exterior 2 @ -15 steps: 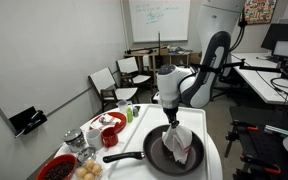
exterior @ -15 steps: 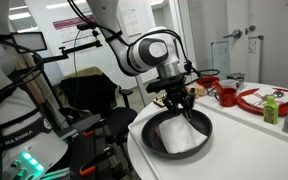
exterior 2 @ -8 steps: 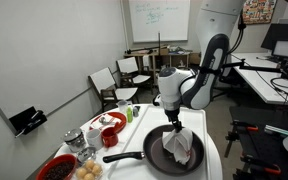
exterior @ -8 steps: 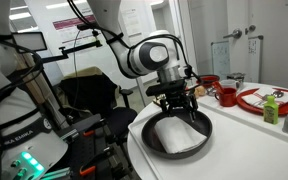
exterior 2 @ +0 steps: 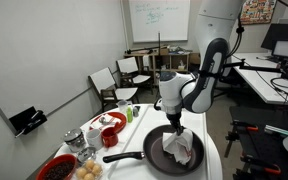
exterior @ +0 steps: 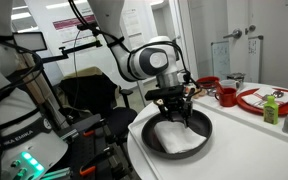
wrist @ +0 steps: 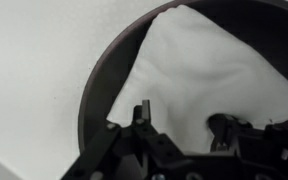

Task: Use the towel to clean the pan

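Note:
I should turn my gripper back and pull the towel over the uncovered bottom of the pan [exterior 2: 156,154] near the pan's handle, because the towel is close to the pan's rim [exterior 2: 200,153] opposite the handle.
The black pan [exterior: 147,140] sits on a white table, and its long handle points toward the red dishes in an exterior view [exterior 2: 124,155]. The white towel [exterior: 180,138] lies inside the pan, as both exterior views [exterior 2: 182,149] and the wrist view [wrist: 204,60] show. My gripper [exterior: 176,117] is down at the towel. In the wrist view its fingers [wrist: 184,120] stand well apart with the towel between them. The pan's dark rim [wrist: 96,85] curves around the towel.
Red bowls [exterior 2: 59,159], a red plate [exterior 2: 115,119] and a green bottle [exterior 2: 129,113] stand beside the pan's handle. In an exterior view a red cup [exterior: 226,96] and a red plate [exterior: 259,100] sit behind the pan. Chairs [exterior 2: 119,80] stand past the table.
The towel hung bunched from my gripper a second ago; it has come down in the pan. My gripper has shifted slightly sideways and sits low over it.

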